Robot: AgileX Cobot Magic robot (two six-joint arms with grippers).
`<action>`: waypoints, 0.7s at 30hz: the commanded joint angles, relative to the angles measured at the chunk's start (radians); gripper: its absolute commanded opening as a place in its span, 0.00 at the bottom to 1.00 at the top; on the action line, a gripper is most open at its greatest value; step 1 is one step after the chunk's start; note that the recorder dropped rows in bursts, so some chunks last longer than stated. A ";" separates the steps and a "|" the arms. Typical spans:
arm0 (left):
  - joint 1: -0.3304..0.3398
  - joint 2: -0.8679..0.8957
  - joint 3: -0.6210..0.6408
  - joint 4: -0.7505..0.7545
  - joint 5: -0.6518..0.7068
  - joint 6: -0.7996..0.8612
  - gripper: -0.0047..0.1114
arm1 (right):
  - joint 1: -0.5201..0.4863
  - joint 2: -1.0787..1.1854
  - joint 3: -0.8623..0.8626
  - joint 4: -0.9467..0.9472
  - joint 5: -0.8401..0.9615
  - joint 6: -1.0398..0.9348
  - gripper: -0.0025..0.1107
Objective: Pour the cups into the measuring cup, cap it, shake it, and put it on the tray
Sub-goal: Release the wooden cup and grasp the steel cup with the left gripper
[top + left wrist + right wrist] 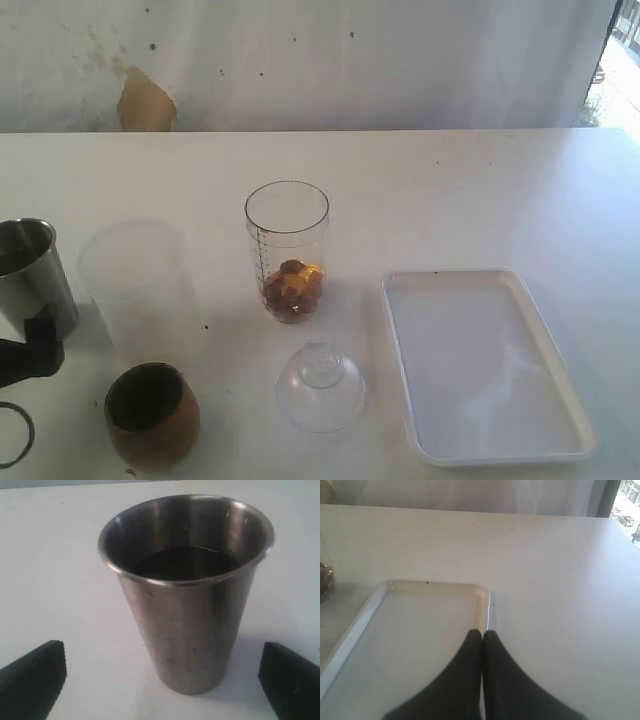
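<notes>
The steel tumbler (38,280) has a dark, level surface (187,563) with a bright edge inside it, so I should expect clear liquid to run out when I pour.
A steel tumbler (187,595) stands upright at the table's left edge (30,268). My left gripper (164,652) is open, with a finger (35,677) well clear of the tumbler on each side. To the tumbler's right stands the frosted cup (135,290), and nearer the front the brown wooden cup (150,412). The measuring cup (287,250) holds orange and brown pieces at its bottom. In front of it lies the clear dome cap (320,385). My right gripper (482,633) is shut and empty above the white tray's rim (485,605); the exterior view does not show it.
The tray (480,290) lies right of the measuring cup with nothing in it. Bare white table stretches behind the cups and right of the tray. A white wall with a brown patch (146,103) closes the far side.
</notes>
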 commanded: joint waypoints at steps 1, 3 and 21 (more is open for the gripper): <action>0.051 0.087 -0.051 0.027 -0.040 -0.033 0.94 | 0.000 -0.006 0.002 -0.005 -0.003 -0.001 0.02; 0.074 0.123 -0.079 0.093 -0.044 -0.047 0.94 | 0.000 -0.006 0.002 -0.005 -0.003 -0.001 0.02; 0.092 0.239 -0.184 0.009 -0.094 -0.060 0.94 | 0.000 -0.006 0.002 -0.005 -0.003 -0.001 0.02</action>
